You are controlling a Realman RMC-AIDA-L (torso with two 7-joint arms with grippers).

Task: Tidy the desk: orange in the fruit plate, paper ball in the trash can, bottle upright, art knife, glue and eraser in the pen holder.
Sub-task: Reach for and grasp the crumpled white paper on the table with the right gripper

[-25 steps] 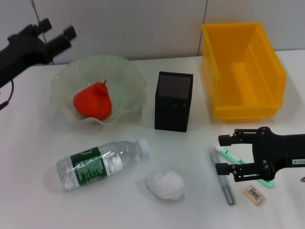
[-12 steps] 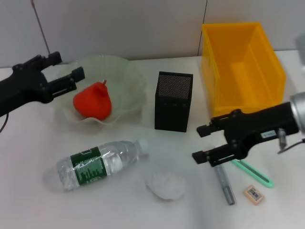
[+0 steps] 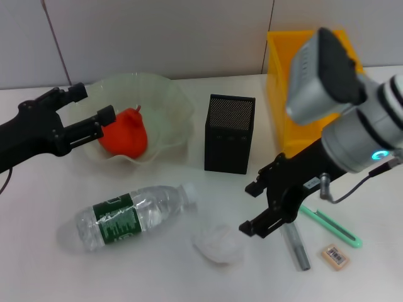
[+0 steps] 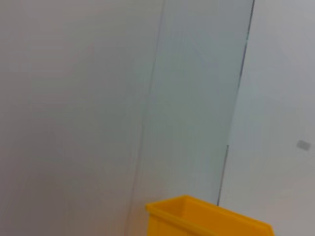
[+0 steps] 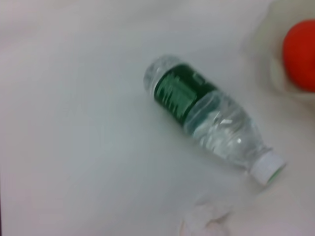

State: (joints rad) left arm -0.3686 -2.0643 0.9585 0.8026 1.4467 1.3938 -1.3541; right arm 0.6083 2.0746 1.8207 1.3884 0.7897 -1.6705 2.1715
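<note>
The paper ball point(image 3: 219, 243) is clear of the bottle's cap point(image 3: 189, 194) and in front of my right gripper's open fingers. I should now lower toward it until the fingers are on both sides of it.
The orange point(image 3: 126, 133) lies in the fruit plate point(image 3: 170, 94). My left gripper point(image 3: 94, 102) is open and empty over the plate's left rim, beside the orange. The paper ball point(image 3: 217, 244) lies on the table in front of the pen holder point(image 3: 230, 133). My right gripper point(image 3: 249, 209) is open and empty just right of the paper ball and slightly above it. The bottle point(image 3: 129, 216) lies on its side, cap toward the paper ball. The right wrist view shows the bottle point(image 5: 206, 115), the orange point(image 5: 300, 54) and the paper ball's edge point(image 5: 204, 221). The eraser point(image 3: 334, 257) lies front right.
The yellow trash can point(image 3: 283, 94) stands at the back right, partly hidden by my right arm; its corner shows in the left wrist view point(image 4: 197, 216). A grey pen-shaped tool point(image 3: 297, 246) and a slim green stick point(image 3: 334, 228) lie under my right arm.
My right gripper has swung left from over the tools to beside the paper ball, with its wrist raised. My left gripper came toward the front, to the plate's left rim.
</note>
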